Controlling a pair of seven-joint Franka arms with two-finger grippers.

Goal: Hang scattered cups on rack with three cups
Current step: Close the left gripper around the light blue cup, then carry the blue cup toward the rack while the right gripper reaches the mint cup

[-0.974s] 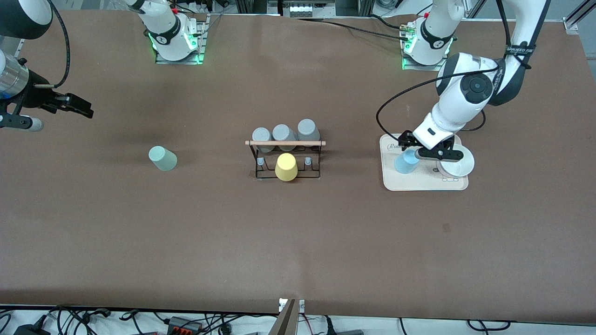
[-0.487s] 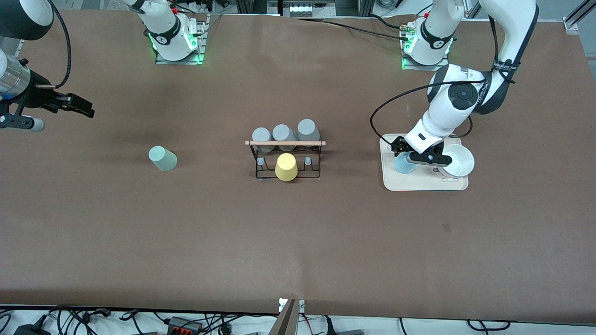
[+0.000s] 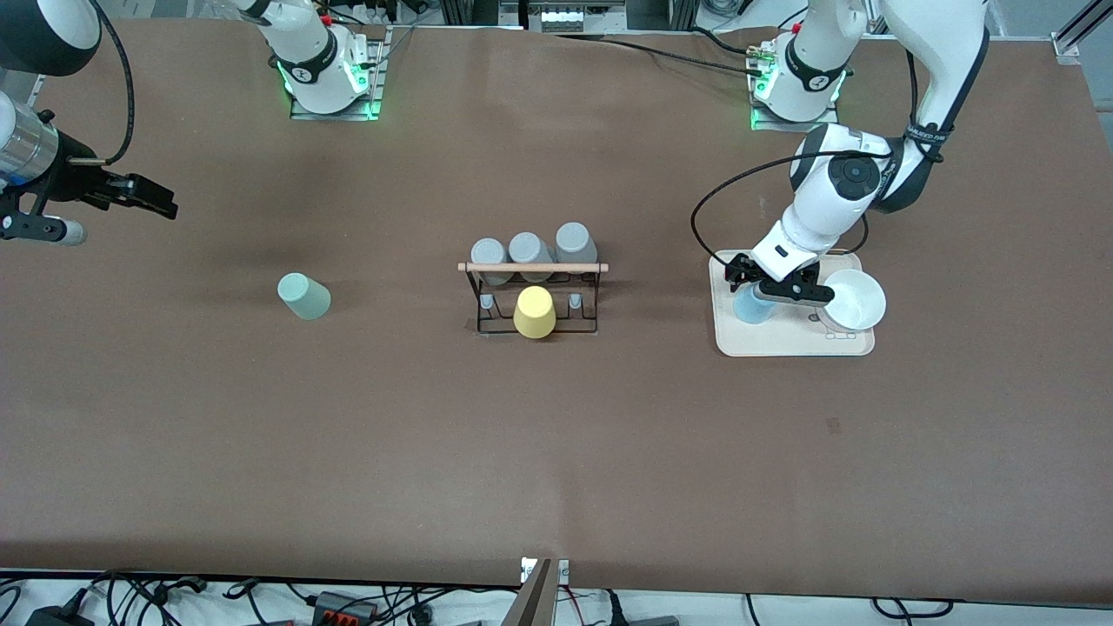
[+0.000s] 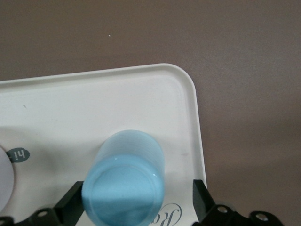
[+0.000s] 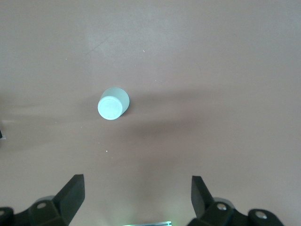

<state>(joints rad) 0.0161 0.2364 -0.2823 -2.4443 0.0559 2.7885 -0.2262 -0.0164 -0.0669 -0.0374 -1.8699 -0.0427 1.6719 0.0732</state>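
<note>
The light blue cup's closed base (image 4: 123, 190) is pointing up, so the cup will slide over the free peg with its open end first when I take it to the rack.
A light blue cup (image 3: 749, 307) (image 4: 124, 183) stands on the cream tray (image 3: 783, 344) at the left arm's end of the table. My left gripper (image 3: 765, 291) (image 4: 136, 202) is down around it and open: one finger touches the cup's side, the other stands clear of it. The mint-green cup (image 3: 303, 296) (image 5: 113, 104) stands upside down on the bare table toward the right arm's end. My right gripper (image 3: 156, 202) (image 5: 136, 197) hangs open and empty over the table near that end. The black wire rack (image 3: 533, 267) with its wooden rod stands mid-table.
Three grey cups (image 3: 530, 248) and a yellow cup (image 3: 534, 313) sit on the rack's pegs. A white bowl (image 3: 855, 300) rests on the tray beside the blue cup, close to my left gripper.
My left gripper has come down and shifted slightly along the tray, so its fingers now straddle the blue cup. The right arm has barely moved.
</note>
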